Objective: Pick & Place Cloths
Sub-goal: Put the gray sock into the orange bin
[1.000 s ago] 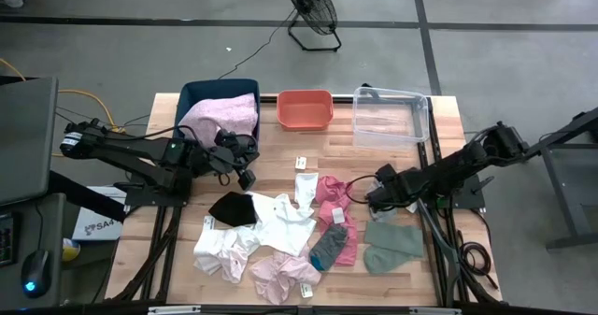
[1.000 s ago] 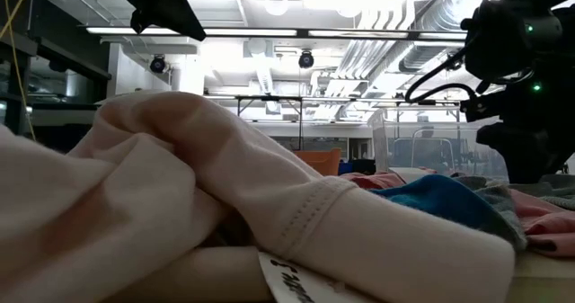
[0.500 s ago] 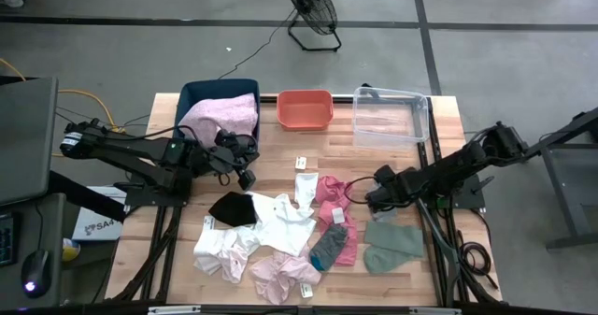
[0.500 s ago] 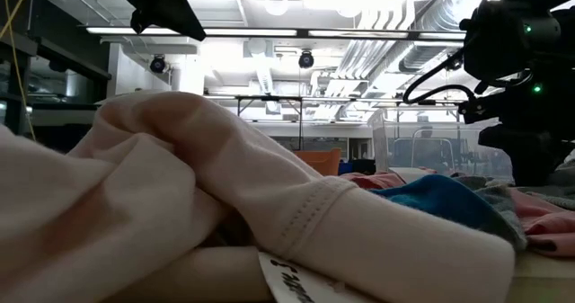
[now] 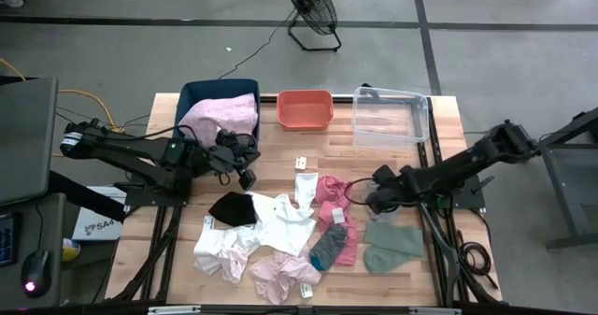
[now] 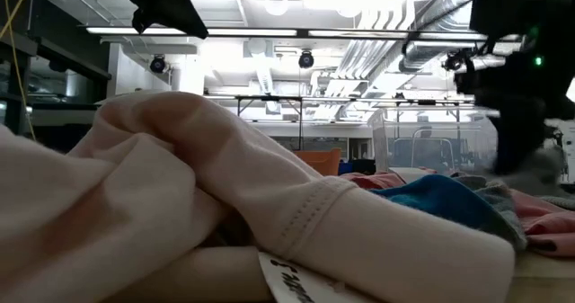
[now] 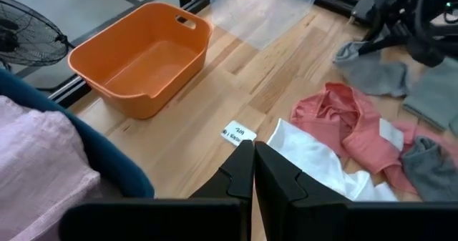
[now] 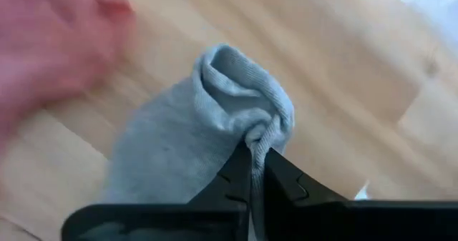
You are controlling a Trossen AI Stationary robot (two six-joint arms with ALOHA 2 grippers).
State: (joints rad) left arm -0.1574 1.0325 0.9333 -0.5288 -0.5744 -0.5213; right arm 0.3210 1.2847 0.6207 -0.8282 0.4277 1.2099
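Note:
The orange bin (image 5: 305,111) is nearer to my left gripper, but my right gripper is holding the gray sock (image 8: 175,137). Next, my left gripper takes over the sock.
Several cloths lie spread on the table's near half: a black one (image 5: 232,207), a white one (image 5: 282,221), a pale pink one (image 5: 280,276), a rose one (image 5: 330,191), a grey-blue sock (image 5: 327,246) and sage-green pieces (image 5: 392,236). A pink cloth (image 5: 220,117) fills the blue bin (image 5: 192,95). My right gripper (image 5: 371,204) is shut on a pale grey-green sock (image 8: 179,148) at the spread's right side. My left gripper (image 5: 247,177) hovers shut beside the blue bin with nothing in it. My right gripper pinches a bunched-up fold at the sock's end (image 8: 261,130) between its two fingers. That end is drawn up into a peak at the fingertips. The sock's remaining length trails away from them toward the wood; whether it rests there I cannot tell.
An orange bin (image 5: 305,109) and a clear bin (image 5: 391,117) stand along the far edge, right of the blue bin. A small white label (image 7: 238,132) lies on bare wood in front of my left gripper. A fan (image 5: 311,7) stands on the floor beyond the table.
My right gripper has shut on the end of the grey-green sock. Its arm has shifted a little and shows blurred in the low view. The other cloths have stayed where they were.

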